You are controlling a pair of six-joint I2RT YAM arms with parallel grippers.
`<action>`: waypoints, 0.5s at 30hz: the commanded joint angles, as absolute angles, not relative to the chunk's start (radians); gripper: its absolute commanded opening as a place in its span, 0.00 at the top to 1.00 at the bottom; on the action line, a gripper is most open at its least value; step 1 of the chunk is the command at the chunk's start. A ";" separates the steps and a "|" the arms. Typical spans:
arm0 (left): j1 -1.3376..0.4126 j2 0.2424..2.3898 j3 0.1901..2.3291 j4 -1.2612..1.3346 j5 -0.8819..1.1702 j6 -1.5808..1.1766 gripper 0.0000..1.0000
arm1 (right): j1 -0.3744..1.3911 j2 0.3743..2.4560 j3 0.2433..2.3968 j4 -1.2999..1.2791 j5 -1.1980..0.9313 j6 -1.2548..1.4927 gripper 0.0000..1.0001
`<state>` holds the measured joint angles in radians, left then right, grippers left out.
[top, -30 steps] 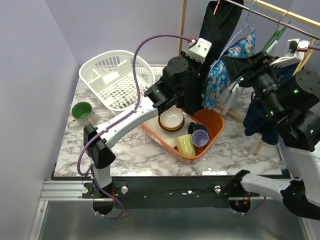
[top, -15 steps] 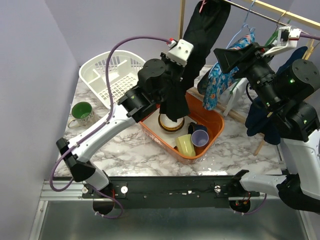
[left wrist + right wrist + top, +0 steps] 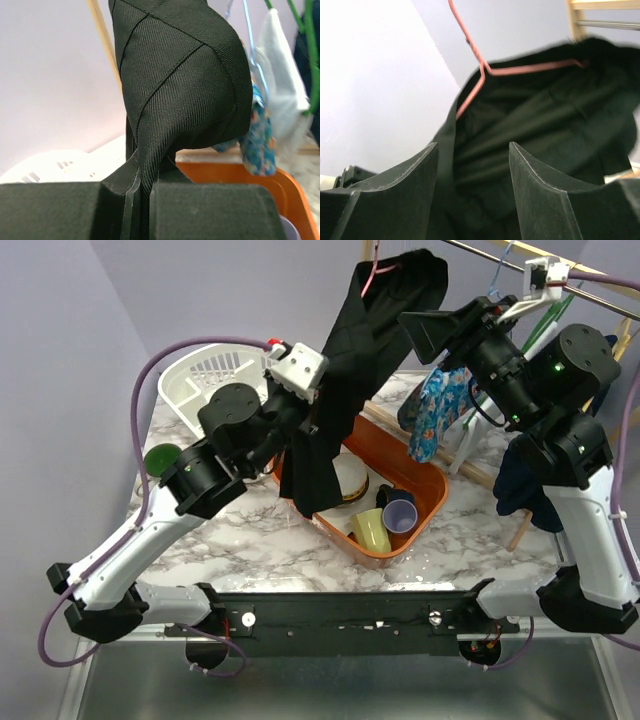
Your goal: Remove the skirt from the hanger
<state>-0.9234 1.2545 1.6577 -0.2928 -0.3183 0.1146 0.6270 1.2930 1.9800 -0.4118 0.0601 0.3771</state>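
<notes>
I should keep the skirt's lower part stretched with my left gripper, as the skirt's top (image 3: 418, 278) faces my open right gripper, until it closes at the pink hanger (image 3: 376, 272).
The black skirt (image 3: 345, 390) is on a pink hanger (image 3: 373, 268) that is off the rail, held up by my left gripper, and slopes down to the left. My left gripper (image 3: 305, 415) is shut on the skirt's lower part; the left wrist view shows the cloth (image 3: 175, 75) pinched between the pads (image 3: 200, 210). My right gripper (image 3: 425, 330) is open, just right of the skirt's top. In the right wrist view the pink hanger (image 3: 485, 70) and the skirt (image 3: 545, 125) sit beyond the open fingers (image 3: 540, 185), apart from them.
An orange tub (image 3: 432, 490) under the skirt holds a bowl, a yellow cup (image 3: 372, 530) and a purple cup (image 3: 398, 510). A white basket (image 3: 205, 375) and a green cup (image 3: 160, 460) stand at the left. A floral garment (image 3: 435, 410) and a dark blue garment (image 3: 525, 480) hang at the right.
My left gripper has moved left and toward the near edge with the skirt, carrying it and its hanger away from the rail. My right gripper has moved up and left toward the hanger.
</notes>
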 commanded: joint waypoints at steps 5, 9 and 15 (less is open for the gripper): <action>-0.927 1.076 1.545 -0.379 -0.175 0.003 1.00 | 0.632 1.468 2.144 -0.354 -0.101 0.411 0.38; -0.927 1.026 1.479 -0.374 -0.176 0.003 1.00 | 0.637 1.515 2.152 -0.318 -0.097 0.423 0.38; -0.927 0.968 1.431 -0.328 -0.170 0.012 1.00 | 0.638 1.598 2.226 -0.379 -0.081 0.383 0.38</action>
<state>-0.9234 1.0203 1.4326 -0.4244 -0.1989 0.0139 0.6296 1.5585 2.1696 -0.3550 -0.0662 0.4080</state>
